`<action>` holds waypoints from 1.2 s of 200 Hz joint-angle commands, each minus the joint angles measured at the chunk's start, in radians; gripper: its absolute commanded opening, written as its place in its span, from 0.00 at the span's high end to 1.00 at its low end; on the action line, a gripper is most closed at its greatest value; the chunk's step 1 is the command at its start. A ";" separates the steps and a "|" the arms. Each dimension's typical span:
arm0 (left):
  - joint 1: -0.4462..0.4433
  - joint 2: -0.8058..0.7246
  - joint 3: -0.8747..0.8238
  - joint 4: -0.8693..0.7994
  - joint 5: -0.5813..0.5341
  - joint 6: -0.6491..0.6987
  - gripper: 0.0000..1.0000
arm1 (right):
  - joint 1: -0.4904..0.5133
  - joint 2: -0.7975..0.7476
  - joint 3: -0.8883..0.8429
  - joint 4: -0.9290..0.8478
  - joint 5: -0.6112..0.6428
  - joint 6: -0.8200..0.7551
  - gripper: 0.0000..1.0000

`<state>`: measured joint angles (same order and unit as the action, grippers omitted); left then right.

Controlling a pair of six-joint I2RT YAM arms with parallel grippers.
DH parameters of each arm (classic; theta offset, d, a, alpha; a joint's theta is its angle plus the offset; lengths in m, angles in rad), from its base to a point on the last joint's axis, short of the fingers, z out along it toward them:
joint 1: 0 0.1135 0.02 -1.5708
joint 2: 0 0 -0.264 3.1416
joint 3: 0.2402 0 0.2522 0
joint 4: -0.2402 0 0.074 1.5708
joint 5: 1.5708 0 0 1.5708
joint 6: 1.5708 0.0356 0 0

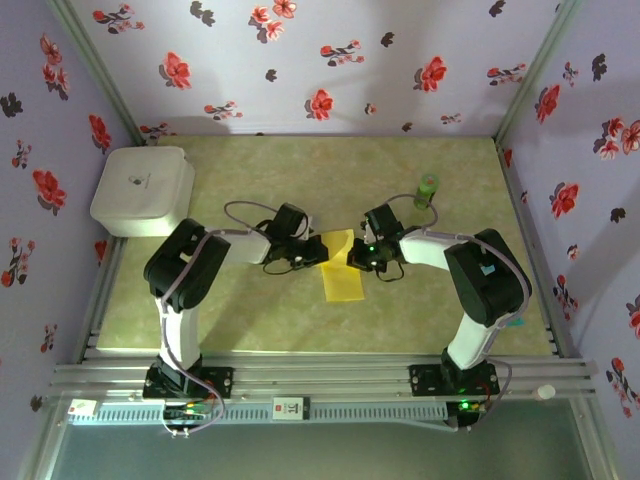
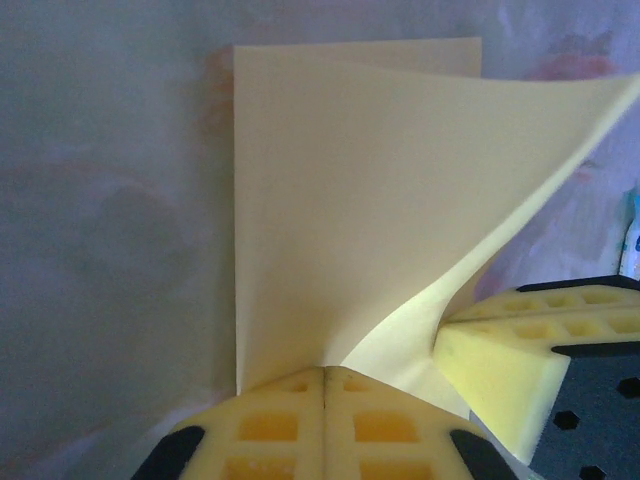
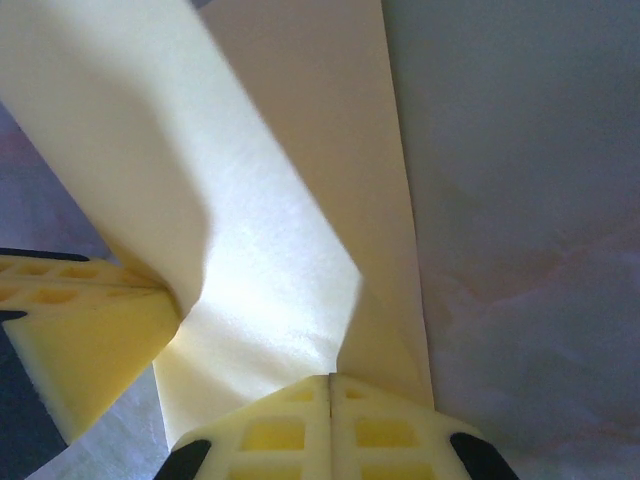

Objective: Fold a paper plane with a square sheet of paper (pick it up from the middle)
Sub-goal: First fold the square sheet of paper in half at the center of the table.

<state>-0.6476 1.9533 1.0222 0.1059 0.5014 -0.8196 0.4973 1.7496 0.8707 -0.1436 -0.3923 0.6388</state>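
Observation:
My left gripper should move away from the sheet, past its nearer far corner (image 2: 240, 52), and let the sheet flatten first, because the sheet's top layer (image 2: 520, 130) curls up at a slant toward my right gripper.
The square sheet of paper (image 1: 343, 278) is bright yellow and lies folded into a narrow strip at the table's middle, its far end lifted. My left gripper (image 1: 320, 250) is shut on the sheet's left edge. My right gripper (image 1: 357, 256) is shut on its right edge. In the left wrist view the closed jaws (image 2: 325, 372) pinch the paper (image 2: 350, 200), which curls up toward the right gripper's pads (image 2: 510, 350). In the right wrist view the closed jaws (image 3: 330, 380) pinch the paper (image 3: 280, 260), with the left gripper's pad (image 3: 90, 350) at the left. No finished paper plane is formed.
A white rounded box (image 1: 145, 190) stands at the back left. A small green cylinder (image 1: 427, 188) stands at the back right, just beyond the right arm. Floral walls close in three sides, and a metal rail (image 1: 320, 375) runs along the near edge.

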 commanded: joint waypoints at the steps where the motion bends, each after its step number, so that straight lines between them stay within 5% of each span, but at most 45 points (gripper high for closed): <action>1: 0.014 -0.004 0.050 -0.116 0.000 0.029 1.00 | 0.006 0.067 -0.042 -0.160 0.076 0.000 1.00; 43: 0.015 0.008 0.194 -0.279 0.011 0.085 1.00 | 0.006 0.063 -0.040 -0.167 0.077 -0.001 1.00; 240: 0.051 0.140 0.370 -0.433 0.024 0.160 1.00 | 0.007 0.063 -0.044 -0.168 0.076 -0.008 1.00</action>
<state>-0.6075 2.0624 1.3556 -0.2760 0.5171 -0.6922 0.4973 1.7496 0.8707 -0.1444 -0.3931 0.6384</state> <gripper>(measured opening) 0.047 0.046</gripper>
